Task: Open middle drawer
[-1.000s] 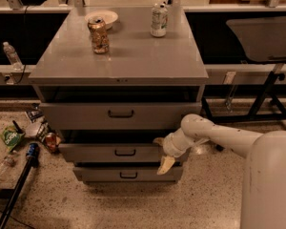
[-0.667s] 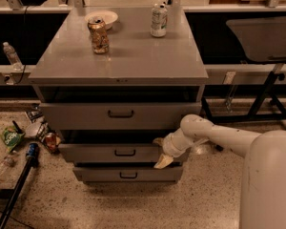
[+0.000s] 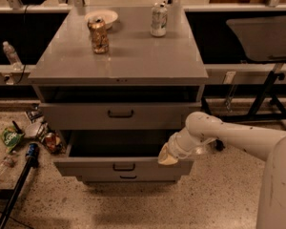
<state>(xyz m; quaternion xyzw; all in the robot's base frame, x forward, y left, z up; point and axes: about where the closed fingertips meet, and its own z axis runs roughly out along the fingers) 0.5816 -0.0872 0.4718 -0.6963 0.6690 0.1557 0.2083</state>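
The middle drawer's front [image 3: 154, 165] has my gripper's fingers on its outside, so next I raise them over the front's top edge into the dark gap [image 3: 159, 148] and pull from inside.
The middle drawer [image 3: 86, 168] is a wide grey front with a small black loop handle [image 3: 124, 166]. It stands pulled out from the cabinet [image 3: 119, 56], and its dark inside shows behind the front. My gripper [image 3: 168, 155] is at the drawer's right end, at the top edge of the front, with the white arm [image 3: 238, 137] reaching in from the right. The taller top drawer [image 3: 76, 116] above is slightly out. Only a strip of the bottom drawer [image 3: 128, 178] shows below.
Two cans [image 3: 99, 35] [image 3: 158, 19] and a plate [image 3: 103, 16] stand on the cabinet top. Litter, a bottle [image 3: 10, 54] and a black pole [image 3: 19, 182] lie on the floor to the left. A black stand's legs [image 3: 267, 99] are on the right.
The middle drawer has slid further out toward the camera, showing more of its dark inside. My gripper has moved up and forward with its right end.
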